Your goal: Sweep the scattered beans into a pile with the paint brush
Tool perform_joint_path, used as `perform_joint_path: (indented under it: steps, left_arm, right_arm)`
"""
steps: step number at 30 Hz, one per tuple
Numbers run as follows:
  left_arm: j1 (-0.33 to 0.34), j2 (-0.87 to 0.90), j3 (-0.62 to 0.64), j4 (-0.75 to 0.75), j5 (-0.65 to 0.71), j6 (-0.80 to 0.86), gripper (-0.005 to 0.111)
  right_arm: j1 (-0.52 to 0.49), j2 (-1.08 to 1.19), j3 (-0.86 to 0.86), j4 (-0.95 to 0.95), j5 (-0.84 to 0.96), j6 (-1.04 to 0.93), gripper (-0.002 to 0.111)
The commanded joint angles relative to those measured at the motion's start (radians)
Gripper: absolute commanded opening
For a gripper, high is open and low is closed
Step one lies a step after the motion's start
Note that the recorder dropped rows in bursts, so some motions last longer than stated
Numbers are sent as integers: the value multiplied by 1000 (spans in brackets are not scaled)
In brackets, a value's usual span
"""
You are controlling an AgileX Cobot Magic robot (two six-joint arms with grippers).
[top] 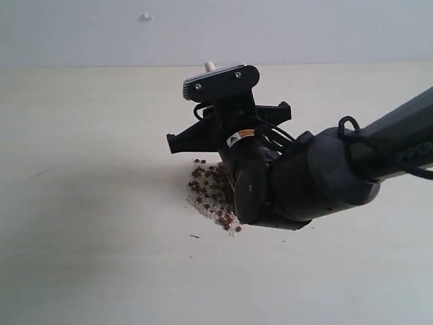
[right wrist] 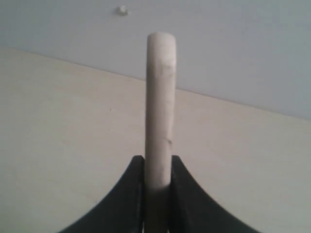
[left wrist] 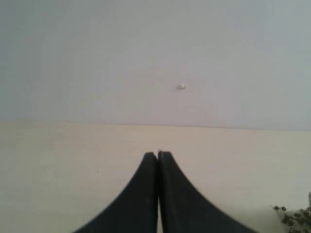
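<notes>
A few beans lie astray at the pile's far end (top: 199,162), so next I lift the paint brush with my right gripper, turn it and sweep them in from the pile's far side (top: 192,156).
The reddish-brown beans lie with whitish crumbs in one compact pile (top: 208,191) at the middle of the pale table (top: 88,223); its right side is hidden behind my right arm (top: 304,176). My right gripper (right wrist: 158,162) is shut on the paint brush's pale wooden handle (right wrist: 160,97), and only the handle's end (top: 210,66) shows above the wrist in the exterior view. Ferrule and bristles are hidden. My left gripper (left wrist: 158,155) is shut with nothing in it, off the exterior view, with a few beans (left wrist: 294,216) at the corner of its view.
A pale wall (top: 304,27) rises behind the table's far edge, with a small white speck (top: 146,16) on it. A tiny dark mark (top: 195,236) lies on the table in front of the pile.
</notes>
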Motion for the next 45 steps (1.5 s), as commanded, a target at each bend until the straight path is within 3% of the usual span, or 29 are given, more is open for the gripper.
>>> perform_joint_path:
  steps: [1, 10, 16, 24, 32, 37, 45]
  left_arm:
    - [-4, -5, 3, -6, 0, 0, 0]
    - [-4, -5, 3, -6, 0, 0, 0]
    - [-4, -5, 3, -6, 0, 0, 0]
    - [-4, -5, 3, -6, 0, 0, 0]
    - [-4, -5, 3, -6, 0, 0, 0]
    - [-4, -5, 3, -6, 0, 0, 0]
    - [-4, -5, 3, -6, 0, 0, 0]
  right_arm:
    - [3, -79, -1, 111, 13, -137, 0]
    - [0, -226, -1, 153, -25, -427, 0]
    - [-52, -148, -1, -1, -12, -447, 0]
    - [-142, -7, -1, -318, -7, -215, 0]
    - [-147, 48, -1, -519, 10, -63, 0]
    - [-147, 48, -1, -692, 19, 149, 0]
    - [-147, -85, -1, -717, 134, 179, 0]
